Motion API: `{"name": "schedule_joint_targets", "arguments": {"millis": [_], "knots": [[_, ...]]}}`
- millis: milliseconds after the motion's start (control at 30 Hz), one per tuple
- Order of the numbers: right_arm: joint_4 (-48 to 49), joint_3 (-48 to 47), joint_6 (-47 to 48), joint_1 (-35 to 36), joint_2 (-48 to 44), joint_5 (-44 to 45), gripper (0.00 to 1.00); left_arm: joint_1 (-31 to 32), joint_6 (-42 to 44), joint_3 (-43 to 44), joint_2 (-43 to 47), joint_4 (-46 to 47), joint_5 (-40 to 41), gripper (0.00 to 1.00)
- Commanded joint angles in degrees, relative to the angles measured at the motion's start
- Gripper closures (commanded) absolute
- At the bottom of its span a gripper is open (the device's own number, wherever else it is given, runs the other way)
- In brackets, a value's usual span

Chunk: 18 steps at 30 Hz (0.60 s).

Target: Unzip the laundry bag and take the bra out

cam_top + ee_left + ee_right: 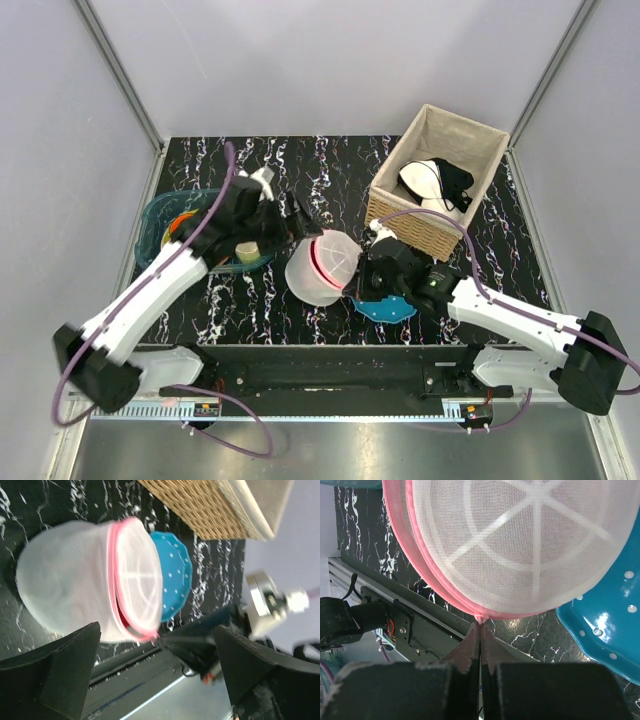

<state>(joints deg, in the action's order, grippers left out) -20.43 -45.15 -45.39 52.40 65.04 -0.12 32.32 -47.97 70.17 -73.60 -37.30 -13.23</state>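
Note:
The laundry bag has only my right gripper holding its zipper pull (341, 289), so my left gripper should hold the pink rim (320, 273) beside the gap before I unzip further.
The laundry bag (320, 266) is a white mesh drum with a pink zipper rim, lying on its side at the table's middle. It also shows in the left wrist view (75, 575) and the right wrist view (520, 545). A thin red strip of the bra (121, 618) shows in the zipper gap; the rest is hidden. My right gripper (480, 626) is shut on the pink zipper pull (480, 618) at the bag's near edge. In the top view it (352, 285) sits to the right of the bag. My left gripper (297, 226) is open and empty behind the bag, fingers (55, 665) wide apart.
A blue dotted plate (386, 309) lies under the bag's right side. A wicker basket (412, 228) at the back right holds a white-and-black bra (436, 182). A teal basin (156, 218) with small items stands at the left, under the left arm.

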Motion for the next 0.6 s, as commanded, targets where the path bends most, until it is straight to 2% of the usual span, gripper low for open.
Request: {"name": "schedule_joint_targets", "arguments": {"millis": [0, 33, 167, 300, 400, 467, 500, 533, 567], "knots": [[3.02, -1.61, 1.44, 0.33, 1.32, -2.07, 1.0, 3.19, -6.86, -8.1, 13.02, 3.09, 2.34, 0.01], [3.11, -1.44, 1.44, 0.33, 1.41, -2.16, 1.0, 3.8, -9.4, -12.91, 14.35, 4.94, 1.64, 0.01], [3.55, -0.91, 1.53, 0.33, 2.29, -2.78, 1.0, 6.7, -14.34, -20.58, 17.27, 11.97, 0.84, 0.01], [3.81, -0.82, 1.53, 0.42, 2.9, -3.57, 1.0, 7.94, -14.7, -20.78, 13.15, 14.97, 0.05, 0.01], [3.46, -0.73, 1.62, 0.33, 2.64, -3.48, 1.0, 8.46, -14.09, -18.24, 8.23, 15.94, -0.21, 0.1], [3.11, -0.47, 1.53, 0.33, 2.29, -3.39, 1.0, 8.73, -13.21, -16.92, 5.68, 16.12, -0.39, 0.22], [2.85, -0.38, 1.35, 0.33, 1.94, -3.57, 1.0, 8.73, -12.77, -15.69, 5.23, 15.94, -0.56, 0.3], [2.24, -0.29, 1.09, 0.33, 1.5, -3.57, 1.0, 8.73, -12.07, -15.24, 4.88, 15.68, -0.13, 0.43], [1.97, -0.21, 1.0, 0.42, 1.06, -3.57, 1.0, 8.64, -11.63, -14.72, 4.87, 13.85, 0.75, 0.8]]}}
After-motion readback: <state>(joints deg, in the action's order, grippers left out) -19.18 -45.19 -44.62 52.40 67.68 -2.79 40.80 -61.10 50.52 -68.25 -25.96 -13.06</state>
